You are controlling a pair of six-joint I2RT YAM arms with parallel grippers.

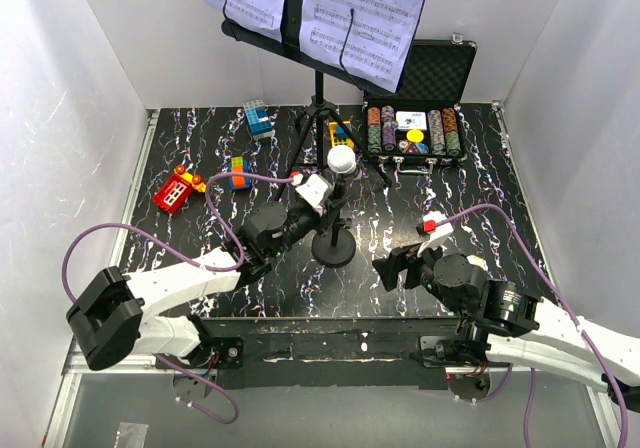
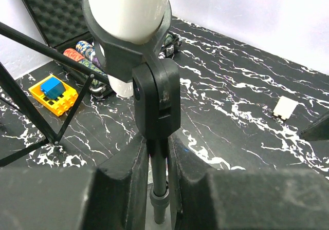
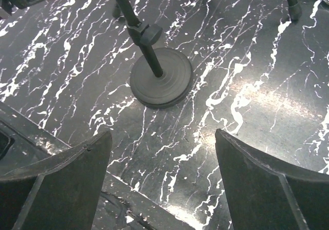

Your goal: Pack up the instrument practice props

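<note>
Next, my right gripper grips the knob (image 3: 151, 35) on the collar while my left gripper keeps the pole steady, because my left gripper is holding the thin pole (image 2: 158, 167) above that knob.
The microphone (image 1: 342, 160) stands upright on its round black base (image 1: 333, 248) at the table's middle. My left gripper (image 1: 316, 211) reaches in from the left and is shut on the microphone's thin pole (image 2: 157, 168) just below the black clip, one finger pressed on each side. Behind it stands the black tripod music stand (image 1: 319, 108), with white sheet-music pages (image 1: 365, 13) on its desk. My right gripper (image 1: 393, 268) hovers open to the right of the base (image 3: 162, 78), with only the tabletop between its fingers (image 3: 77, 173).
An open black case of poker chips (image 1: 415, 118) lies at the back right. Toy blocks lie at the left and back: red (image 1: 173, 193), blue (image 1: 258, 118) and yellow (image 1: 343, 133). A tripod leg (image 2: 31, 112) runs close to the left of my left gripper. White walls enclose the table.
</note>
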